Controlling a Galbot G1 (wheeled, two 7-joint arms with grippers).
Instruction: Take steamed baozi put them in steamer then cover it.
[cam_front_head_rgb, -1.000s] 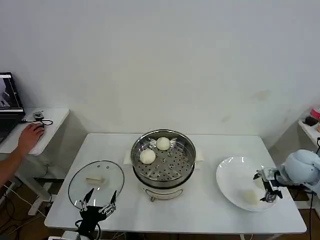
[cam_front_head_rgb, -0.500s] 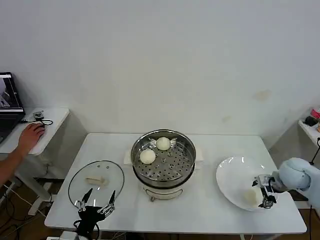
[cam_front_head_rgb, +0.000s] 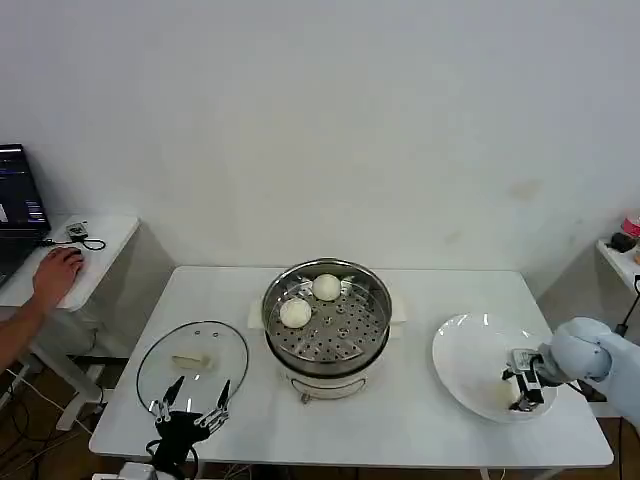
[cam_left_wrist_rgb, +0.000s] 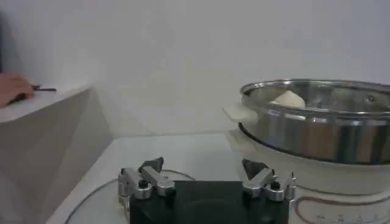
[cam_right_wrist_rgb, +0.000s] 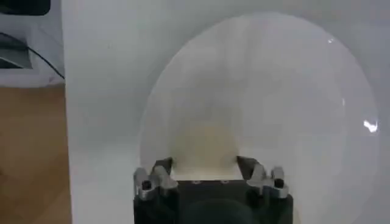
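Note:
I should expect another baozi hidden under my right gripper when I lift this baozi, because a pale edge shows beside the gripper.
The steamer (cam_front_head_rgb: 345, 336) stands mid-table with two steamed baozi (cam_front_head_rgb: 295, 313) (cam_front_head_rgb: 326, 287) on its perforated tray. One of them (cam_left_wrist_rgb: 287, 99) peeks over the steamer's steel wall (cam_left_wrist_rgb: 317, 131) in the left wrist view. On the white plate (cam_front_head_rgb: 468, 357) at the right, my right gripper (cam_front_head_rgb: 524, 386) is down and closing, one finger on each side of another baozi (cam_right_wrist_rgb: 204, 145) and close against it. My left gripper (cam_front_head_rgb: 200, 392) waits open at the table's front left, over the near edge of the glass lid (cam_front_head_rgb: 192, 362).
A small side table (cam_front_head_rgb: 95, 240) with a laptop and cables stands to the left. Another table edge (cam_front_head_rgb: 620, 255) is at the far right. The plate (cam_right_wrist_rgb: 274, 79) reaches nearly to the table's right front corner.
My right gripper has come down and in over the plate until its fingers straddle the baozi. The left arm, the lid and the steamer have not moved.

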